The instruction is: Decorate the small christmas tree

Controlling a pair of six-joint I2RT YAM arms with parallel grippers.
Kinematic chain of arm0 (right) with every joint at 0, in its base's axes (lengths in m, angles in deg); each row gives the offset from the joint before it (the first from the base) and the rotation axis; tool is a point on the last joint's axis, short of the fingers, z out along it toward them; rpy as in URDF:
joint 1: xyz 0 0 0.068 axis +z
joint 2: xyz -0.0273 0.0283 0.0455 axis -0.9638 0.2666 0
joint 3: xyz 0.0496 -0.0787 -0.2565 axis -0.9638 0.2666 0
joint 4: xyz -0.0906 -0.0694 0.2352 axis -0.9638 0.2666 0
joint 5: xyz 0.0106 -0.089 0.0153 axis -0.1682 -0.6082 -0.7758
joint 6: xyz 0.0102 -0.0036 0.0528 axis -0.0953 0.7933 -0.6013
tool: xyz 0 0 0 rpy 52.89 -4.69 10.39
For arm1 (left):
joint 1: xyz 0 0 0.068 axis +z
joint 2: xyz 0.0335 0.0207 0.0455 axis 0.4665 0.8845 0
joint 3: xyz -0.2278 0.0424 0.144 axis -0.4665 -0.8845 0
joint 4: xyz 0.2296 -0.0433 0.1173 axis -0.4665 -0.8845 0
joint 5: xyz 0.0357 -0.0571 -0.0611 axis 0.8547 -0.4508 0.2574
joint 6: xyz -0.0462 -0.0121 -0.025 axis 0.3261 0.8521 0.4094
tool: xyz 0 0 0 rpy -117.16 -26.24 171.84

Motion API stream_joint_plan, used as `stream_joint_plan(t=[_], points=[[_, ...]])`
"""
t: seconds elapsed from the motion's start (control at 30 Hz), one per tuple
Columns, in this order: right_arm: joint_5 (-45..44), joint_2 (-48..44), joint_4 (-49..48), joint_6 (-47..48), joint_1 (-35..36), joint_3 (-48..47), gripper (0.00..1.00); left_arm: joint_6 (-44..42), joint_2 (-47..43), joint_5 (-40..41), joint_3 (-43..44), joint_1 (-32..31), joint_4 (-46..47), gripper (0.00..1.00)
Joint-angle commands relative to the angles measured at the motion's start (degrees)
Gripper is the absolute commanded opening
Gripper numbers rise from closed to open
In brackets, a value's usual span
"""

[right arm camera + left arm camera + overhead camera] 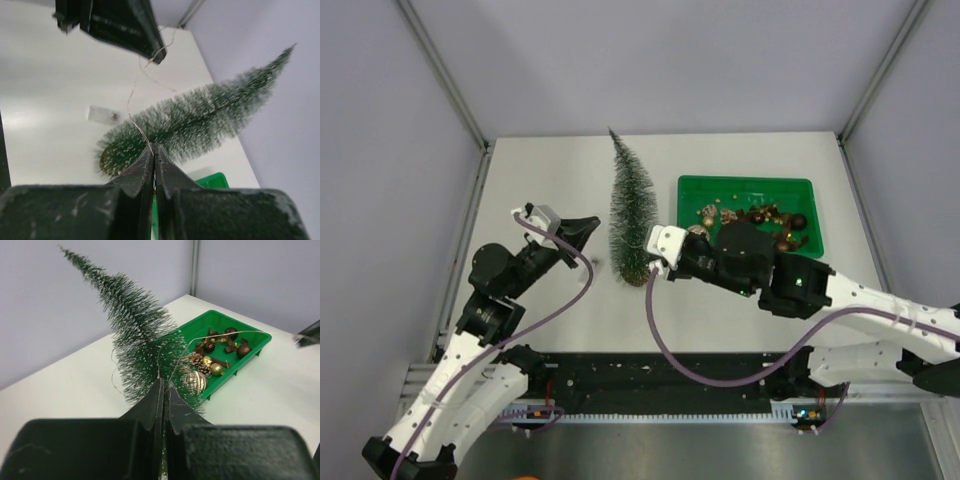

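The thin wire goes across the branches (pixel 176 367) to my right gripper, so my left gripper should keep hold of the wire's end until the wire gets to the treetop (pixel 612 134), and then let go.
The small christmas tree (pixel 632 210) stands mid-table, leaning a little; it also shows in the left wrist view (pixel 140 340) and the right wrist view (pixel 200 122). A thin wire string (pixel 134 97) runs between both grippers. My left gripper (pixel 594 226) is left of the tree, shut on one end of the wire (pixel 172 372). My right gripper (pixel 650 265) is at the tree's foot on its right side, shut on the wire's other part (pixel 145 137). The left gripper also shows at the top of the right wrist view (pixel 157 57).
A green tray (pixel 745 185) of brown and gold ornaments (pixel 765 220) stands right of the tree, behind my right arm. A gold ball (pixel 194 381) shows by the tree's lower branches. A small clear box (pixel 103 114) lies on the table near the tree's base.
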Motion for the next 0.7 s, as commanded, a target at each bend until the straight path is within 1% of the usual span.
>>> stream_joint_plan(t=[0.0, 0.13, 0.2, 0.43, 0.57, 0.67], points=[[1.43, -1.44, -0.57, -1.26, -0.56, -6.80, 0.00, 4.51, -0.62, 8.40, -1.19, 0.65, 2.17, 0.00], [0.55, 3.47, -1.01, 2.68, -0.82, -12.33, 0.00, 6.27, 0.52, 13.77, -0.66, 0.91, 3.31, 0.00], [0.37, 6.90, -1.45, 5.14, -2.14, -17.24, 0.00, 6.89, 1.40, 15.09, -0.14, 0.92, 3.40, 0.00], [6.69, 22.19, -4.00, 7.35, -12.33, -38.43, 0.00, 8.48, 4.92, 17.64, 1.18, 1.09, 5.95, 0.00], [8.37, 32.29, -4.62, 8.06, -16.37, -49.76, 0.00, 7.95, 7.38, 18.70, 2.76, 1.27, 7.79, 0.00], [10.13, 36.79, -7.33, 6.48, -19.45, -53.91, 0.00, 7.42, 9.66, 20.01, 3.47, 1.35, 9.99, 0.00]])
